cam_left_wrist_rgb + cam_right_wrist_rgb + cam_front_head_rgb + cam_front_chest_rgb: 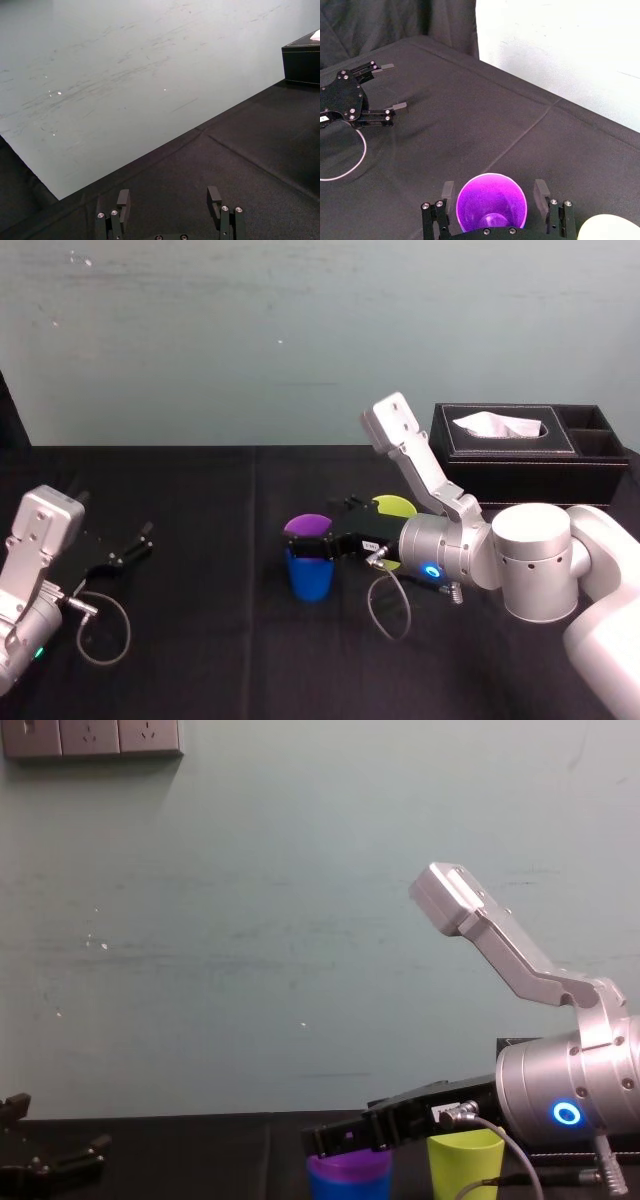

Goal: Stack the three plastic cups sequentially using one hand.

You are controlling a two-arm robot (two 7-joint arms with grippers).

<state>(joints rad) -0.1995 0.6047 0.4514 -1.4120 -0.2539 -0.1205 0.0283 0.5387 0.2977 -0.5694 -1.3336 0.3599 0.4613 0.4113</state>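
The yellow-green cup (466, 1164) will sink in and leave a similar band when I lower it, because a purple band (352, 1167) is at the top of the blue cup.
The purple cup (308, 527) sits nested in the blue cup (308, 575) at the table's middle; the chest view shows purple (350, 1160) rising out of blue (348, 1182). My right gripper (316, 542) straddles the purple cup's rim, open. In the right wrist view its fingers (448, 191) stand on either side of the purple cup (491, 202) with small gaps. The yellow-green cup (393, 506) stands upright just behind and right of the stack, partly hidden by the right arm, and appears again in the chest view (465, 1165). My left gripper (125, 545) rests open at the far left.
A black tissue box (530, 455) stands at the back right by the wall. A grey cable (390, 610) loops from the right wrist onto the black cloth. The left gripper (170, 197) has bare cloth ahead of it.
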